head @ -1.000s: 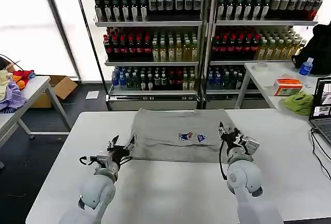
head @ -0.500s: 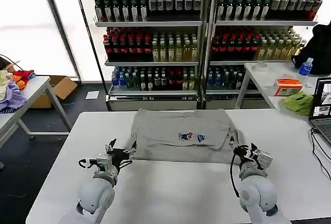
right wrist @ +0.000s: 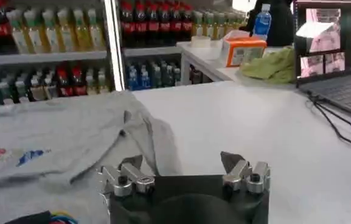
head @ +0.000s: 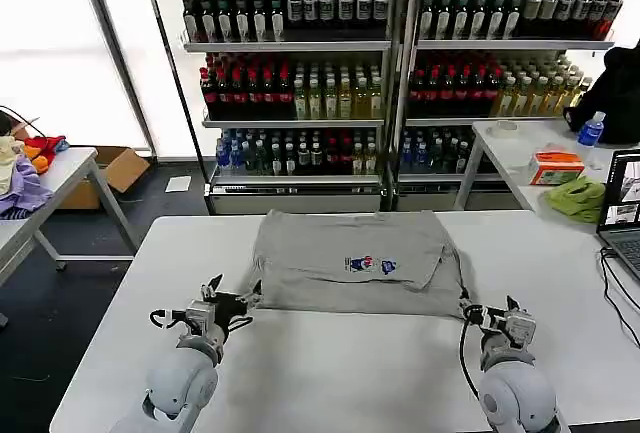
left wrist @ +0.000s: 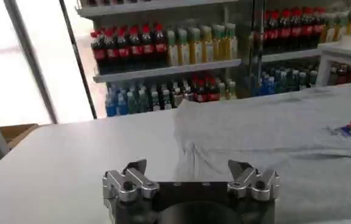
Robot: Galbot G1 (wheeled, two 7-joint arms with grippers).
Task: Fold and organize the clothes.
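The grey T-shirt lies partly folded on the smooth table with its print facing up, so I expect it to slide toward me with the print still showing when I pull its near edge closer.
A grey short-sleeved T-shirt (head: 345, 263) with a small multicoloured chest print lies partly folded on the white table (head: 330, 363); its right side is spread outward. My left gripper (head: 232, 293) stands open just off the shirt's near left corner, nothing between its fingers. In the left wrist view the left gripper (left wrist: 190, 170) is open with the shirt (left wrist: 272, 131) ahead of it. My right gripper (head: 492, 311) is open off the shirt's near right corner. The right wrist view shows the right gripper (right wrist: 181, 164) open, the shirt (right wrist: 59, 137) lying in front.
A laptop (head: 622, 208) with cables sits at the table's right edge. A side table at the right holds a lime-green cloth (head: 578, 198), an orange box (head: 556, 167) and a bottle. Drink shelves (head: 390, 63) stand behind. Coloured garments (head: 25, 168) lie on the left table.
My right gripper came down and moved toward the near right corner. The shirt's right edge now lies further out to the right. The left gripper barely shifted.
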